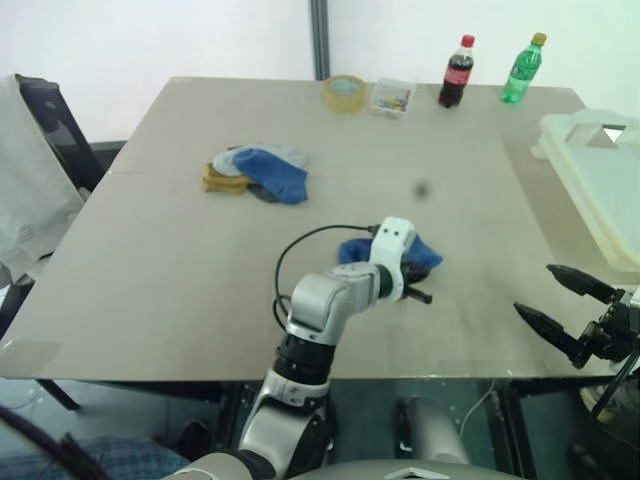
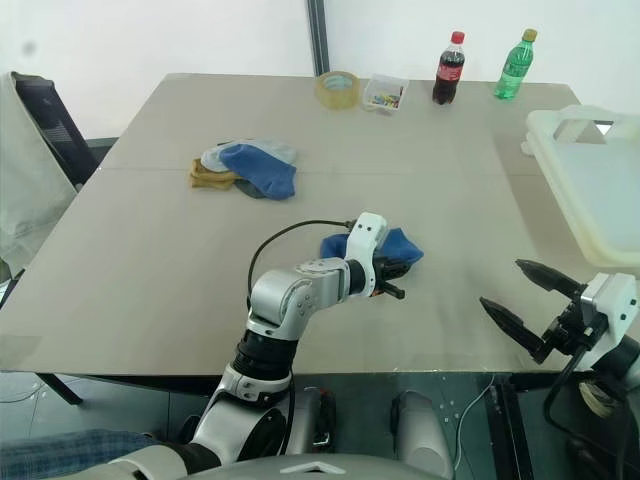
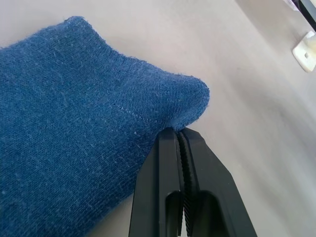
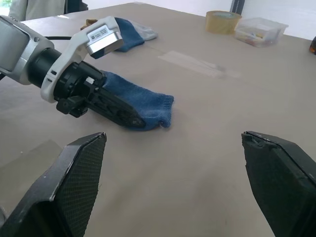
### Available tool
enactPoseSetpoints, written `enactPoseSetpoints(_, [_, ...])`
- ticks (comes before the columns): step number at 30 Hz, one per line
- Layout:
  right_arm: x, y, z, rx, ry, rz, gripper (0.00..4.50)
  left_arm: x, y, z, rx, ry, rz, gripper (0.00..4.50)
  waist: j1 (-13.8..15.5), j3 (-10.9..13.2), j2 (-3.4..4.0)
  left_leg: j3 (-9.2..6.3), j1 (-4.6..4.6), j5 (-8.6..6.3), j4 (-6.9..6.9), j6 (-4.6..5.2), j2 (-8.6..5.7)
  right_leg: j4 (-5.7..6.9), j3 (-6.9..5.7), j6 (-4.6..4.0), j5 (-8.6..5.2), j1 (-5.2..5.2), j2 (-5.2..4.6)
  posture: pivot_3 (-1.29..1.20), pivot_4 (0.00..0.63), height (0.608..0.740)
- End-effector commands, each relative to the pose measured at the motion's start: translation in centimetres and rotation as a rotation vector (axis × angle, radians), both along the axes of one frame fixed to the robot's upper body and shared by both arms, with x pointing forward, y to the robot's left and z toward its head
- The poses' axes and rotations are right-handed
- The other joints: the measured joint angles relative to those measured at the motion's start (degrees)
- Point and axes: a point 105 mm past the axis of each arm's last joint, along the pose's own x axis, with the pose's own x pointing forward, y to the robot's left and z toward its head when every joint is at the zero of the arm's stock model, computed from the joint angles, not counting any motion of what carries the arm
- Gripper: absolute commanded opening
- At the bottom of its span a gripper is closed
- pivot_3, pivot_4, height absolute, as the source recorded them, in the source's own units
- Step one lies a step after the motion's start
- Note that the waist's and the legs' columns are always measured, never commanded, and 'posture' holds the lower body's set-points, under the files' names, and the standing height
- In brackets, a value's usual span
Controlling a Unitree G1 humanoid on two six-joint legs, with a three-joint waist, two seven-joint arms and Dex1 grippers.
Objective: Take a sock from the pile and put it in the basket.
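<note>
The blue sock point(image 1: 425, 254) will stay bunched up in a compact bundle when the robot folds and carries it, because the ribbed cuff point(image 4: 166, 109) is short and has a thick knit.
The pile point(image 1: 258, 172) of blue, grey and mustard socks lies on the table's far left. A single blue sock point(image 3: 74, 113) lies flat near the table's middle, closer to me. My left gripper point(image 3: 178, 131) rests low over it, fingers pressed together on the puckered edge of its cuff end. The same sock point(image 4: 143, 101) lies under the left gripper's black fingers point(image 4: 116, 111) in the right wrist view. The right gripper point(image 1: 532, 288) hovers open and empty at the table's near right corner. The cream basket point(image 1: 560, 125) stands at the right edge.
Along the far edge stand a tape roll point(image 1: 344, 92), a small clear box point(image 1: 391, 98), a cola bottle point(image 1: 456, 72) and a green bottle point(image 1: 521, 68). A chair draped with cloth point(image 1: 30, 180) stands at the left side.
</note>
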Motion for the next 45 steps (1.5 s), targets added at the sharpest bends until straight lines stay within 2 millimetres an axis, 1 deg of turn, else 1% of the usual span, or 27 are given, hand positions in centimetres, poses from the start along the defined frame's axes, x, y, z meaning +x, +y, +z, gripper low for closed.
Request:
enactPoseSetpoints(1, [-0.1,0.2,1.1,-0.013,-0.048,0.005,4.50,-0.4,-1.2,1.7,-0.050,-0.036,-0.037,1.58,0.0,0.0,0.00,0.00,0.00,0.00,0.00,0.00,0.00,0.00,0.00,0.00,0.00,0.00,0.00,0.00,0.150,0.740])
enactPoseSetpoints(3, [0.0,0.3,1.0,-0.013,-0.047,0.009,4.50,-0.7,-1.2,1.9,-0.064,-0.041,-0.060,2.23,0.0,0.0,0.00,0.00,0.00,0.00,0.00,0.00,0.00,0.00,0.00,0.00,0.00,0.00,0.00,0.00,0.150,0.740])
enactPoseSetpoints(6, [0.3,0.2,1.1,-0.015,-0.047,0.014,4.50,-1.1,-1.2,2.5,-0.084,-0.064,-0.100,2.23,0.0,0.0,0.00,0.00,0.00,0.00,0.00,0.00,0.00,0.00,0.00,0.00,0.00,0.00,-0.01,0.00,0.150,0.740])
enactPoseSetpoints(9, [0.6,0.2,1.1,-0.016,-0.050,0.019,4.50,-0.9,-0.6,3.4,-0.089,-0.117,-0.122,2.23,-0.1,0.0,0.01,0.01,-0.01,0.00,0.00,0.00,0.00,0.00,0.01,-0.01,0.00,-0.02,0.00,0.00,0.150,0.740])
enactPoseSetpoints(13, [0.9,0.3,1.3,-0.006,-0.058,0.023,4.50,0.9,1.5,5.1,-0.010,-0.296,-0.134,2.23,0.0,0.0,0.02,0.01,-0.01,0.00,-0.01,0.00,-0.02,0.00,0.00,-0.01,0.00,-0.03,0.02,0.00,0.150,0.740])
enactPoseSetpoints(17, [0.9,0.8,1.5,0.006,-0.063,0.051,4.50,3.3,4.8,7.0,0.022,-0.408,-0.085,2.23,0.0,0.0,0.05,0.03,0.01,0.00,-0.01,-0.01,0.01,0.02,0.02,-0.02,0.01,-0.04,0.05,0.00,0.150,0.740])
enactPoseSetpoints(18, [0.9,1.0,1.6,0.009,-0.064,0.062,4.50,4.9,6.9,7.4,0.082,-0.454,-0.016,2.23,0.0,0.0,0.06,0.03,0.00,0.00,-0.01,-0.01,0.01,0.01,0.02,-0.02,0.01,-0.04,0.05,0.00,0.150,0.740])
enactPoseSetpoints(20, [1.0,1.2,1.7,0.009,-0.065,0.073,4.50,7.9,11.1,7.8,0.272,-0.576,0.102,2.23,0.0,0.0,0.05,0.04,-0.02,0.00,-0.01,-0.01,0.00,-0.01,0.02,-0.02,0.01,-0.04,0.02,0.00,0.150,0.740])
enactPoseSetpoints(21, [1.1,1.3,1.7,0.009,-0.066,0.077,4.50,8.7,12.4,7.8,0.337,-0.615,0.130,2.23,-0.1,0.0,0.05,0.04,-0.01,0.00,-0.01,-0.01,-0.01,0.00,0.02,-0.02,0.01,-0.04,0.03,0.00,0.150,0.740])
enactPoseSetpoints(24, [1.3,1.5,1.5,0.011,-0.061,0.089,4.50,10.7,15.3,7.5,0.474,-0.687,0.199,2.23,-0.1,0.0,0.05,0.10,0.02,0.00,-0.06,-0.01,-0.02,0.00,0.04,-0.02,0.01,-0.05,0.09,0.00,0.150,0.740])
enactPoseSetpoints(27, [1.4,1.6,1.4,0.010,-0.059,0.100,4.50,12.1,17.3,6.8,0.588,-0.734,0.242,2.23,0.7,0.0,0.02,0.06,-0.03,0.01,-0.07,-0.01,0.00,-0.04,-0.01,-0.02,0.01,-0.04,0.01,0.00,0.150,0.740])
enactPoseSetpoints(30, [1.5,1.7,1.5,0.011,-0.060,0.106,4.50,12.6,18.3,5.8,0.646,-0.745,0.255,2.23,0.9,0.0,-0.05,0.09,-0.09,0.00,-0.06,0.00,-0.03,-0.08,-0.01,0.00,0.01,-0.05,-0.08,0.00,0.150,0.740])
enactPoseSetpoints(35, [1.5,1.7,1.5,0.012,-0.058,0.110,4.50,12.7,19.5,4.0,0.704,-0.729,0.262,2.23,1.2,0.1,-0.07,0.11,-0.08,0.00,-0.07,-0.01,-0.02,-0.07,-0.05,0.01,0.01,-0.05,-0.06,0.00,0.150,0.740])
enactPoseSetpoints(39, [1.5,1.6,1.3,0.011,-0.053,0.110,4.50,13.0,20.0,3.4,0.721,-0.727,0.275,2.23,1.2,0.1,-0.07,0.11,-0.06,0.00,-0.07,-0.01,-0.01,-0.03,-0.05,0.01,0.02,-0.05,-0.04,0.00,0.150,0.740])
enactPoseSetpoints(42, [1.5,1.5,1.2,0.011,-0.051,0.109,4.50,13.2,20.1,3.1,0.698,-0.707,0.287,2.23,1.2,0.1,-0.06,0.11,-0.05,0.01,-0.06,-0.01,0.00,-0.02,-0.05,0.01,0.02,-0.05,-0.05,0.00,0.150,0.740])
enactPoseSetpoints(43, [1.6,1.5,1.1,0.011,-0.051,0.109,4.50,13.3,20.1,3.1,0.700,-0.708,0.283,2.01,1.2,0.0,-0.06,0.11,-0.05,0.01,-0.06,-0.01,0.00,-0.02,-0.05,0.01,0.02,-0.05,-0.05,0.00,0.150,0.740])
enactPoseSetpoints(44, [1.6,1.5,1.1,0.011,-0.051,0.109,4.50,13.3,20.0,3.0,0.703,-0.709,0.280,1.70,1.2,0.0,-0.06,0.12,-0.04,0.01,-0.05,-0.01,-0.01,-0.02,-0.05,0.01,0.02,-0.04,-0.05,0.00,0.150,0.740])
enactPoseSetpoints(45, [1.6,1.5,1.1,0.011,-0.051,0.109,4.50,13.4,19.9,3.0,0.704,-0.711,0.276,1.53,1.2,0.0,-0.06,0.12,-0.04,0.01,-0.05,-0.01,-0.01,-0.01,-0.05,0.01,0.02,-0.04,-0.05,0.00,0.150,0.740])
